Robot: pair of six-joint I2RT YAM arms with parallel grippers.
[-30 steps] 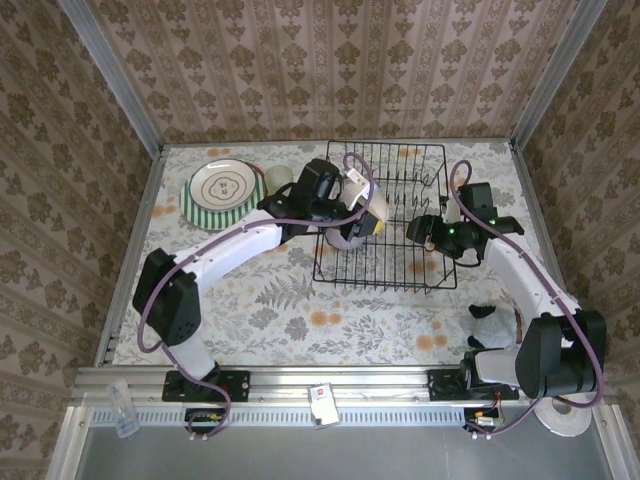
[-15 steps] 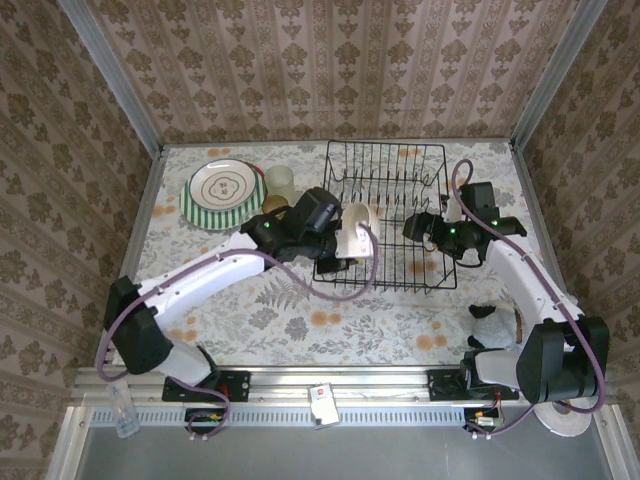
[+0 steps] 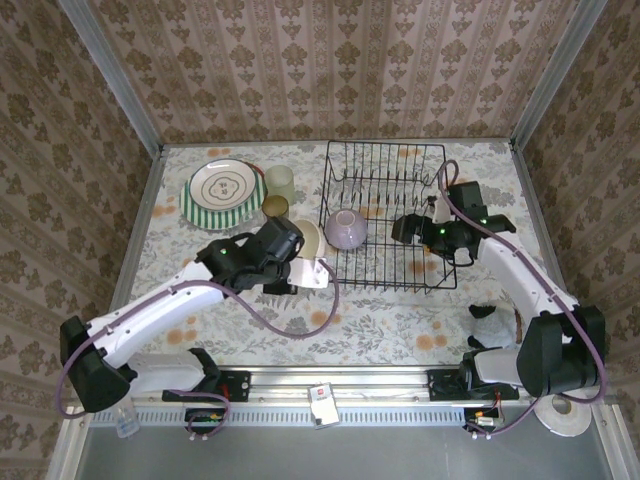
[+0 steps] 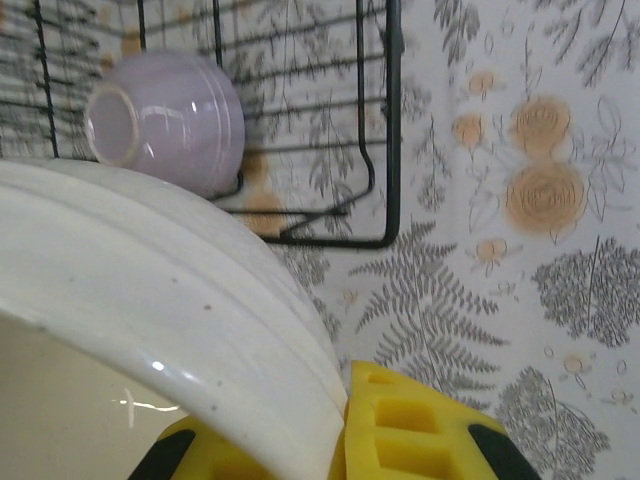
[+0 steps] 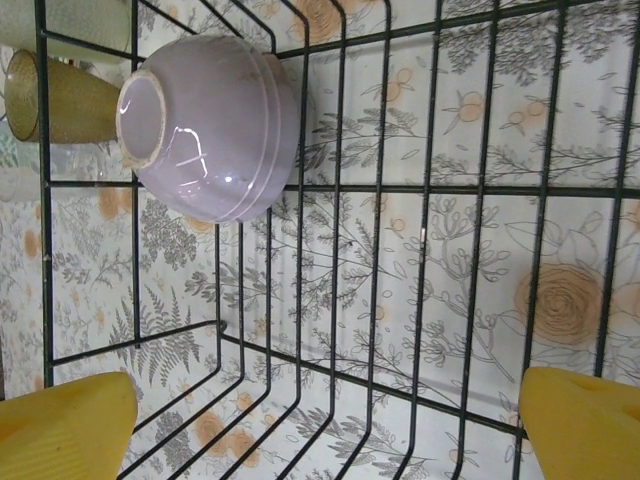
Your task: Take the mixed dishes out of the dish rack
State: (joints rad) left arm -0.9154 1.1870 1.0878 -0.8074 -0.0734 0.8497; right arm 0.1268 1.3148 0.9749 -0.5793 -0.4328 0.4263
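Note:
The cream bowl's opening points up and is clear of the rack, so my left gripper should keep bringing the bowl down near the amber cup until its bottom sits flat.
The black wire dish rack stands at the table's back middle. A lavender bowl lies on its side inside it, at the left end; both wrist views show the bowl too. My left gripper is just left of the rack, shut on the rim of a cream bowl. Up close the bowl runs between the yellow fingers. My right gripper hangs open over the rack's right half, its fingertips wide apart above the wires, with nothing between them.
A cream ring-patterned plate sits on a green-white striped plate at the back left. A pale-green cup and an amber cup stand between that stack and the rack. A crumpled white cloth lies near the right arm's base.
My left arm has drawn the cream bowl out of the rack, leftward and nearer, uncovering the lavender bowl. My right gripper has stayed just as open and shifted slightly left.

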